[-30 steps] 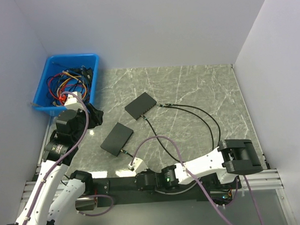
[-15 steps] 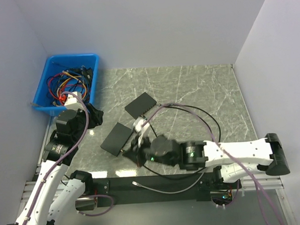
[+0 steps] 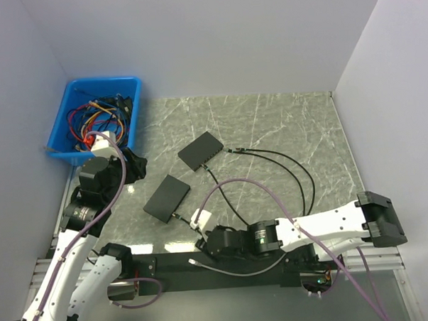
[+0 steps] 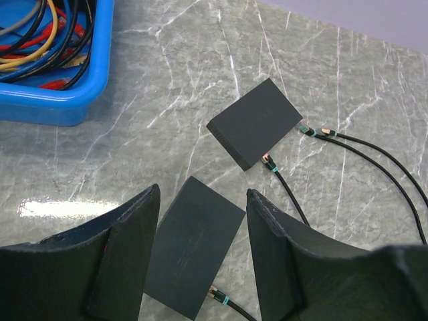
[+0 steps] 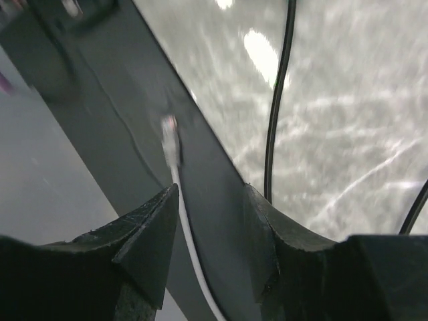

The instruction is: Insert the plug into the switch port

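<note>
I should next lower my right gripper around the pale cable (image 5: 194, 255) until the fingers close behind its plug (image 3: 193, 261). The pale cable runs lengthwise between the gripper's open fingers, clear of the black cable.
Two flat black switches lie on the marble table: the near switch (image 3: 167, 198) (image 4: 194, 247) and the far switch (image 3: 201, 150) (image 4: 256, 124). Black cables are plugged into both, with one plug (image 4: 215, 291) at the near switch's corner and another plug (image 4: 267, 160) at the far one. A pale cable's plug (image 3: 194, 261) (image 5: 170, 137) lies loose on the black base rail. My right gripper (image 3: 203, 245) (image 5: 210, 200) hangs open just above that rail, holding nothing. High over the near switch, my left gripper (image 3: 132, 166) (image 4: 202, 200) is open and empty too.
A blue bin (image 3: 129, 89) (image 4: 60, 100) of tangled cables stands at the back left. Black cables (image 3: 300, 174) loop across the right half of the table, and one black cable (image 5: 277, 100) runs close past the right fingers. White walls enclose the table.
The right arm rose a little above the near edge. Its jaws, shut before, now stand open. The left arm has not moved.
</note>
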Available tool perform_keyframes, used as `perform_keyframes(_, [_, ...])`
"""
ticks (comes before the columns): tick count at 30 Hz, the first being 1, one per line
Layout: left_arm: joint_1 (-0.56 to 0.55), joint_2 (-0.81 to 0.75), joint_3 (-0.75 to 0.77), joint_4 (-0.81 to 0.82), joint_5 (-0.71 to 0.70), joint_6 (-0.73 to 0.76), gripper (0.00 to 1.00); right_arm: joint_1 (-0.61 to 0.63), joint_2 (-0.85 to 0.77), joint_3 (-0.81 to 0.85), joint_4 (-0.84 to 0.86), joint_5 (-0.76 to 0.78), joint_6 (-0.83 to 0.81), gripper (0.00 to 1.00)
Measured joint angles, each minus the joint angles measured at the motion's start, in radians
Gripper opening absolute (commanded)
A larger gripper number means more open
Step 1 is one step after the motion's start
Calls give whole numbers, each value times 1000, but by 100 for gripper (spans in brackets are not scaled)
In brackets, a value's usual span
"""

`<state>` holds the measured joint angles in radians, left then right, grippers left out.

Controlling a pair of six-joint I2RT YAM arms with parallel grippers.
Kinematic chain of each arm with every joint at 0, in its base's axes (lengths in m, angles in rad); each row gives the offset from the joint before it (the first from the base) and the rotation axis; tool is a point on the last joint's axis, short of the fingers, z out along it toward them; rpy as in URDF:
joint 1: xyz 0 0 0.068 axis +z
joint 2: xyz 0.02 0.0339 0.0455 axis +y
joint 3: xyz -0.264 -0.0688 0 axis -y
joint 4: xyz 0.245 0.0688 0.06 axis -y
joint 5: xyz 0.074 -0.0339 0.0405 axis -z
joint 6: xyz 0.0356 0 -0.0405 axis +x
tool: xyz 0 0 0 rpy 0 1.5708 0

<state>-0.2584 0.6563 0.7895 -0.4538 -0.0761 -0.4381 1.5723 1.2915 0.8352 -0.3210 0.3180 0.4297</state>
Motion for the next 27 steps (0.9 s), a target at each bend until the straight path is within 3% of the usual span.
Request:
perform_keyframes(21, [3, 0, 0, 0, 8, 0, 62, 30, 253, -9, 53, -91, 79, 50])
perform_keyframes(25, [3, 0, 0, 0, 7, 0, 69, 36, 280, -6, 62, -114, 82, 50])
perform_keyframes(27, [4, 0, 0, -1, 6, 0, 79, 40, 297, 0, 70, -124, 86, 50])
